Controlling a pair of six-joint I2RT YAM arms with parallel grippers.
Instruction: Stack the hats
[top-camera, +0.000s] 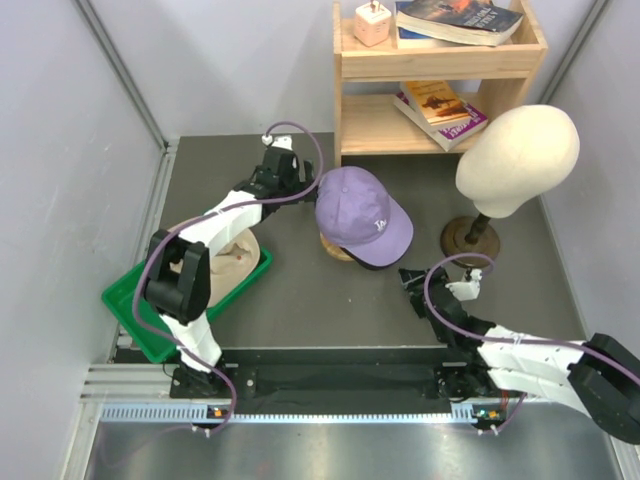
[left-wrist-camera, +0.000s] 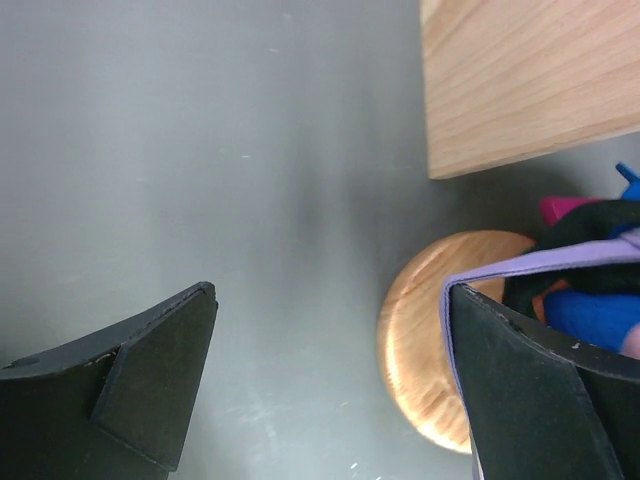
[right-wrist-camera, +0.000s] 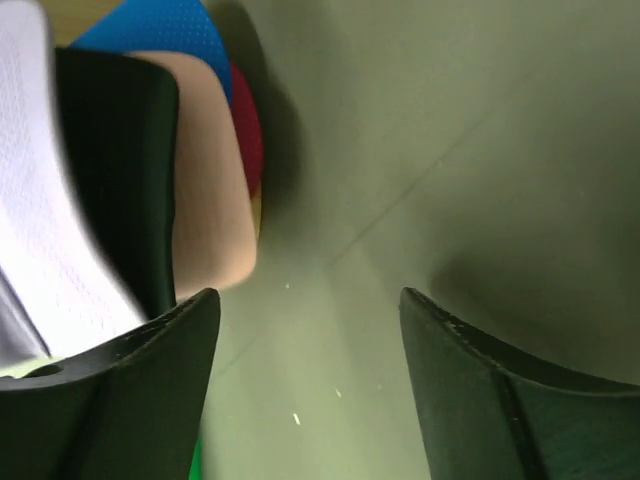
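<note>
My left gripper's finger has the lavender rim (left-wrist-camera: 496, 269) hooked around it, so next I back the finger clear first and then take the beige hat (top-camera: 234, 264) from the green tray.
A lavender cap (top-camera: 360, 212) with a white logo tops a stack of hats on a round wooden stand (top-camera: 336, 250). My left gripper (top-camera: 300, 186) is open at the stack's left edge. In the left wrist view its right finger (left-wrist-camera: 540, 390) lies against the lavender rim (left-wrist-camera: 560, 262), with black (left-wrist-camera: 590, 230), blue (left-wrist-camera: 600, 315) and bright pink (left-wrist-camera: 565, 208) fabric beneath and the stand (left-wrist-camera: 420, 350) below. My right gripper (top-camera: 412, 284) is open and empty, right of the brim. Its view shows stacked brims: lavender (right-wrist-camera: 40, 200), black (right-wrist-camera: 115, 170), pale pink (right-wrist-camera: 205, 180), bright pink (right-wrist-camera: 248, 130), blue (right-wrist-camera: 160, 30).
A green tray (top-camera: 130, 310) at the left holds a beige fabric thing (top-camera: 238, 262), partly hidden by my left arm. A cream mannequin head (top-camera: 518, 160) stands at the right. A wooden shelf (top-camera: 440, 65) with books is at the back; its side shows in the left wrist view (left-wrist-camera: 530, 80).
</note>
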